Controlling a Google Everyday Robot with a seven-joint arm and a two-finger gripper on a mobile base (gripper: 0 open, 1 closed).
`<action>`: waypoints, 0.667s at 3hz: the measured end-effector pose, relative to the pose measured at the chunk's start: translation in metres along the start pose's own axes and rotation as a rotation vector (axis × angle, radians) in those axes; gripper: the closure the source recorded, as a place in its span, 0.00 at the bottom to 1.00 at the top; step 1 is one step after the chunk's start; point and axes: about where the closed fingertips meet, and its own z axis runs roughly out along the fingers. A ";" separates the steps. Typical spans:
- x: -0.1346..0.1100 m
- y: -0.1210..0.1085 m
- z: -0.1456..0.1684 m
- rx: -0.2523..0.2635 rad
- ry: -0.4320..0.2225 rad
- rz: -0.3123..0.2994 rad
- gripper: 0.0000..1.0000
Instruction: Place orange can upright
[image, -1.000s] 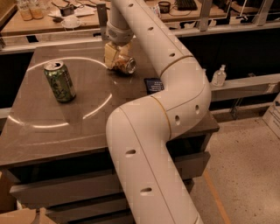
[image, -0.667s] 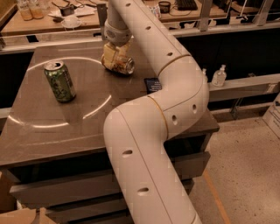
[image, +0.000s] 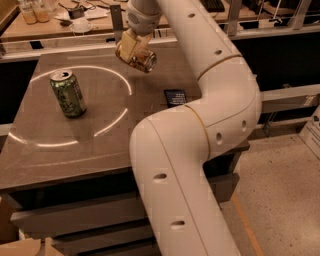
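Observation:
I should lift the orange can (image: 138, 54) and turn it upright before I lower it onto the brown table (image: 128, 94), because the can is tilted in my gripper above the tabletop.
My gripper (image: 133, 49) hangs over the far middle of the table and is shut on the orange can (image: 143, 60). The can lies on its side in the grip, its silver end facing right and forward, lifted clear of the tabletop. A green patterned can (image: 68, 93) stands upright at the left of the table, well apart from the gripper.
A flat dark blue packet (image: 175, 97) lies on the table right of centre, next to my arm (image: 210, 80). The brown table (image: 60, 150) has a bright ring of light on it. A cluttered bench (image: 75, 20) runs behind the table. Speckled floor lies to the right.
The gripper has risen with the orange can in it; the can has come off the tabletop. The green can and the packet have not moved.

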 end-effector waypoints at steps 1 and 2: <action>-0.003 -0.015 -0.064 -0.033 -0.232 0.054 1.00; -0.009 -0.027 -0.106 -0.086 -0.455 0.056 1.00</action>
